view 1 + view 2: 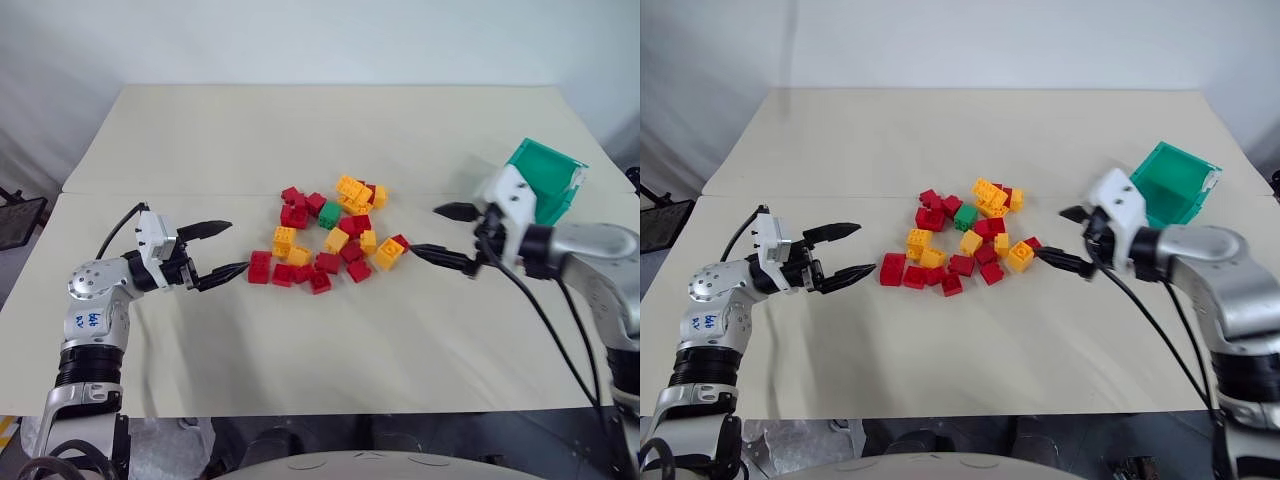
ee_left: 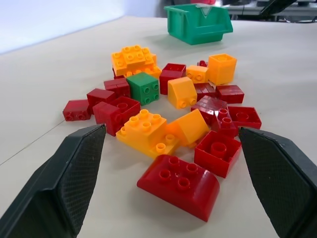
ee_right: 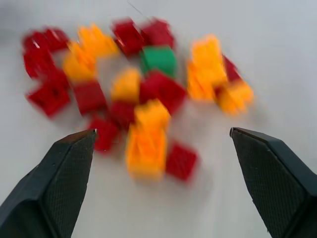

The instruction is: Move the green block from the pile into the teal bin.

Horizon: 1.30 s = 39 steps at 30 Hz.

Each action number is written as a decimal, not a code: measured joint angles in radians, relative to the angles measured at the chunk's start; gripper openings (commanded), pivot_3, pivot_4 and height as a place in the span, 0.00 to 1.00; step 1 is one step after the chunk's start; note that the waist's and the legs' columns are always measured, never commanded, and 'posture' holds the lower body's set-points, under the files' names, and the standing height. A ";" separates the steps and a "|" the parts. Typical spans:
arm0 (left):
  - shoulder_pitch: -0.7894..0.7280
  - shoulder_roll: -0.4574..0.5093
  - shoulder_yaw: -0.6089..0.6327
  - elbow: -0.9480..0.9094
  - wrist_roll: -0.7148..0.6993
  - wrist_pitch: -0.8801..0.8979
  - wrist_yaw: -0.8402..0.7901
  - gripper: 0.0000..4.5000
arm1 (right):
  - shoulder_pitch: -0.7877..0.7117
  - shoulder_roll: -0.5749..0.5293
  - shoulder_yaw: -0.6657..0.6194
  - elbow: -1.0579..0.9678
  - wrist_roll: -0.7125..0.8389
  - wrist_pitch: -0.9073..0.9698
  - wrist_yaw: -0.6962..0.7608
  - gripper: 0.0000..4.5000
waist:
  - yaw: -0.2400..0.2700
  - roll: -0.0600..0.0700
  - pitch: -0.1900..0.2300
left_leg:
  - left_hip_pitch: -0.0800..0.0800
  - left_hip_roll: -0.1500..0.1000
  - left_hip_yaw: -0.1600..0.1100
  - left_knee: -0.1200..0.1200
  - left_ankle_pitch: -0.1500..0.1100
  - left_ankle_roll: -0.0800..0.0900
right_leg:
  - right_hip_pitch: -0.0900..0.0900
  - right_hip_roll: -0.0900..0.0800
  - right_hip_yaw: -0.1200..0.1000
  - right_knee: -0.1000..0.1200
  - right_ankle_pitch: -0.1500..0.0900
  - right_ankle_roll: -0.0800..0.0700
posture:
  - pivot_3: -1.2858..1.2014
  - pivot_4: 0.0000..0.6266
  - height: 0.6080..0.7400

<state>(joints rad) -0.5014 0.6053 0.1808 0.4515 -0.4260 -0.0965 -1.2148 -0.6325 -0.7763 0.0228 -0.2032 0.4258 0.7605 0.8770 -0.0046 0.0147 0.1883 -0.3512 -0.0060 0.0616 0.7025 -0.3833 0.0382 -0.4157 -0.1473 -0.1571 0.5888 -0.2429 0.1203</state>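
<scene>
The green block's top [image 1: 329, 211] is clear of bricks, so the robot's open right gripper keeps going over the pile and closes on the green block's sides [image 1: 331, 219].
The green block [image 1: 329, 214] lies in the middle of the pile [image 1: 328, 240] of red and yellow-orange bricks at the table's centre; it also shows as the green block [image 2: 144, 87] and the green block [image 3: 158, 60] in the wrist views. The teal bin [image 1: 545, 179] stands at the right, behind my right wrist. My right gripper [image 1: 447, 236] is open, just right of the pile, nothing between its fingers. My left gripper [image 1: 222, 250] is open at the pile's left edge, pointing at the bricks.
The cream table [image 1: 300, 130] has a seam running across it behind the pile. A black cable [image 1: 545, 320] hangs from my right wrist. Bare tabletop lies in front of the pile and behind it.
</scene>
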 measured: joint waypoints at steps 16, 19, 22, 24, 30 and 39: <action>0.045 -0.053 -0.002 -0.073 0.003 -0.046 0.037 1.00 | -0.610 0.462 0.369 0.944 -0.327 -0.159 0.032 1.00 | -0.028 0.000 0.000 | -0.004 -0.002 0.000 -0.001 0.000 0.000 | -0.002 0.000 -0.004 0.000 0.000 0.000 | 0.52 0.24 1.00; 0.074 -0.058 -0.003 -0.115 0.002 -0.039 0.052 1.00 | -0.696 0.520 0.373 1.127 -0.394 -0.226 0.010 1.00 | -0.039 0.000 0.000 | -0.003 0.000 -0.005 -0.002 0.000 0.000 | -0.002 0.000 -0.004 0.001 0.000 0.000 | 0.52 0.24 1.00; 0.092 -0.061 -0.003 -0.149 0.000 -0.031 0.065 1.00 | -0.715 0.558 0.365 1.238 -0.432 -0.296 0.006 1.00 | -0.043 0.000 0.000 | -0.003 -0.001 -0.005 -0.002 0.000 0.000 | -0.002 0.000 -0.003 0.001 0.000 0.000 | 0.52 0.24 1.00; 0.108 -0.061 -0.003 -0.172 0.000 -0.028 0.070 1.00 | -0.718 0.582 0.362 1.283 -0.446 -0.325 0.003 1.00 | -0.047 0.000 0.000 | -0.003 -0.001 -0.006 -0.002 0.000 0.000 | -0.002 0.000 -0.003 0.001 0.000 0.000 | 0.52 0.24 1.00; 0.143 -0.061 -0.002 -0.207 -0.003 -0.020 0.090 1.00 | -0.724 0.619 0.318 1.371 -0.470 -0.387 0.000 0.96 | -0.051 0.000 0.000 | -0.003 -0.001 -0.006 -0.002 0.000 0.000 | -0.002 0.000 -0.002 0.001 0.000 0.000 | 0.52 0.24 1.00; 0.145 -0.061 -0.002 -0.208 -0.003 -0.014 0.099 1.00 | -0.731 0.632 0.227 1.369 -0.474 -0.388 -0.014 0.46 | -0.052 0.000 0.000 | -0.003 -0.001 -0.006 -0.002 0.000 0.000 | -0.002 0.000 -0.002 0.001 0.000 0.000 | 0.52 0.24 1.00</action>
<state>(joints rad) -0.3564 0.5443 0.1788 0.2437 -0.4295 -0.1104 -1.1156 -1.3630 -0.1447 0.2502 1.1657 -0.0485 0.3726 0.8633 -0.0564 0.0152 0.1885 -0.3545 -0.0067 0.0554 0.7008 -0.3834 0.0379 -0.4179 -0.1473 -0.1595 0.5895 -0.2430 0.1202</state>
